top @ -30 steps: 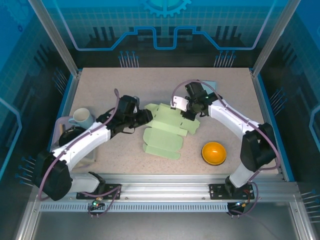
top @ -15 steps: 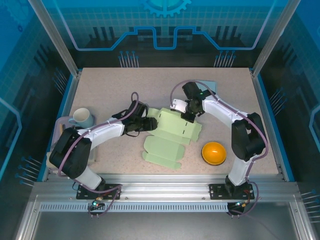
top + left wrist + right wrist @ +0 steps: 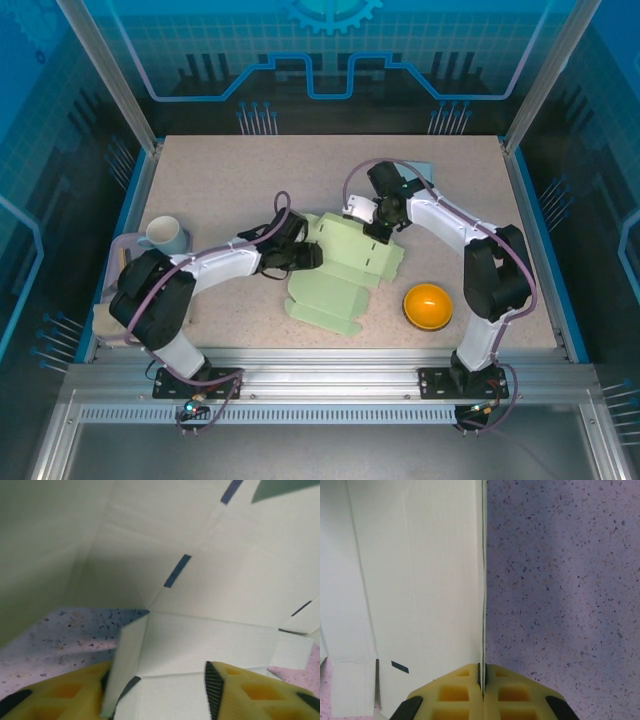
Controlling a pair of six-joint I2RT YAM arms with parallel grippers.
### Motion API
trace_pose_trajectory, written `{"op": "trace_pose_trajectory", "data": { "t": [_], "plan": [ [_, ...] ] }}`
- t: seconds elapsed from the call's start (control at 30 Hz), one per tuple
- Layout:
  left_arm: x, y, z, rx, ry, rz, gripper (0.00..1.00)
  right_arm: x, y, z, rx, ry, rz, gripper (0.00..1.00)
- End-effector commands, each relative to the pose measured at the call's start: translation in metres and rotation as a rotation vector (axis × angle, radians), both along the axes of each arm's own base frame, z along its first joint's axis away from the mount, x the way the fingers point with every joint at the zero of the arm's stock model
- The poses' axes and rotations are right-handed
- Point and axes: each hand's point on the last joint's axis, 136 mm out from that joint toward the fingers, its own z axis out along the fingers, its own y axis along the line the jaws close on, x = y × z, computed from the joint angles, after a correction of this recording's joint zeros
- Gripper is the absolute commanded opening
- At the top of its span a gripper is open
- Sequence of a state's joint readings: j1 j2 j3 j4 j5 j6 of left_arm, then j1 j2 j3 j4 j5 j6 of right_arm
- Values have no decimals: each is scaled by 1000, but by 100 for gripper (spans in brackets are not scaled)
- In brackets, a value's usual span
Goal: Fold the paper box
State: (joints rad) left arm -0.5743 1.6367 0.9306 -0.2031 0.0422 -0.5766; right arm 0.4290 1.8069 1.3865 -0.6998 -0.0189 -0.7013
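Note:
The small upright flap (image 3: 126, 662) is against the finger of my left gripper as it reaches over the box panel, so next the gripper backs out and comes in from outside the box's edge.
The paper box (image 3: 345, 268) is a pale green flat cutout lying mid-table, with some panels partly raised. My left gripper (image 3: 310, 257) reaches over its left edge. In the left wrist view the yellow fingers (image 3: 250, 696) stand apart over a box panel (image 3: 210, 580), and a small upright flap (image 3: 127, 660) leans against the left finger's pad. My right gripper (image 3: 375, 232) is at the box's far right edge. In the right wrist view the right gripper (image 3: 482, 672) is shut on a thin panel (image 3: 420, 580) seen edge-on and held upright.
An orange bowl (image 3: 427, 305) sits right of the box, near the front. A light blue mug (image 3: 165, 237) stands at the left edge. A pale blue box (image 3: 420, 170) lies behind the right arm. Speckled tabletop (image 3: 560, 580) lies bare beside the held panel.
My left gripper has moved down over the box's left edge. The right gripper shifted slightly, still holding its panel.

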Motion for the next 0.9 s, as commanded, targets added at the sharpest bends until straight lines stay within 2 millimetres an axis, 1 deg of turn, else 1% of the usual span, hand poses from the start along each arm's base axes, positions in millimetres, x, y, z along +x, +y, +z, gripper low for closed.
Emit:
{"op": "trace_pose_trajectory", "data": {
  "t": [0.0, 0.07, 0.2, 0.3, 0.37, 0.43, 0.47, 0.53, 0.63, 0.7, 0.77, 0.83, 0.87],
  "plan": [
    [11, -13, 21, -37, -32, 14, 44, 2, 0, 12, 44, -16, -29, 0],
    [12, -23, 29, -67, -50, 4, 44, 1, -1, 11, 41, -22, -36, 0],
    [5, -44, 33, -98, -47, -26, 44, 2, -1, 10, 45, -32, -57, 0],
    [0, -55, 28, -86, -36, -49, 44, 3, -1, 8, 44, -37, -67, 0],
    [-1, -54, 21, -70, -16, -44, 45, 5, 0, 9, 53, -45, -69, 0],
    [-2, -47, 19, -36, -15, -31, 44, 5, 0, 9, 58, -52, -68, 0],
    [-1, -44, 25, -26, -34, -29, 45, 4, -1, 9, 56, -59, -63, 0],
    [-1, -36, 41, -8, -86, -34, 45, 5, -2, 10, 43, -83, -50, 0],
    [0, -17, 76, 44, -209, -42, 46, 11, -8, 17, 2, -170, -25, 0],
    [0, 4, 106, 85, -322, -22, 48, 21, -13, 28, -34, -260, -22, 0],
    [0, 28, 129, 108, -407, 21, 50, 27, -12, 41, -58, -344, 9, 0],
    [1, 54, 144, 105, -457, 85, 52, 30, -4, 53, -84, -442, 82, 0],
    [2, 68, 148, 93, -473, 124, 52, 31, 0, 59, -102, -497, 126, 0]
  ]
}}
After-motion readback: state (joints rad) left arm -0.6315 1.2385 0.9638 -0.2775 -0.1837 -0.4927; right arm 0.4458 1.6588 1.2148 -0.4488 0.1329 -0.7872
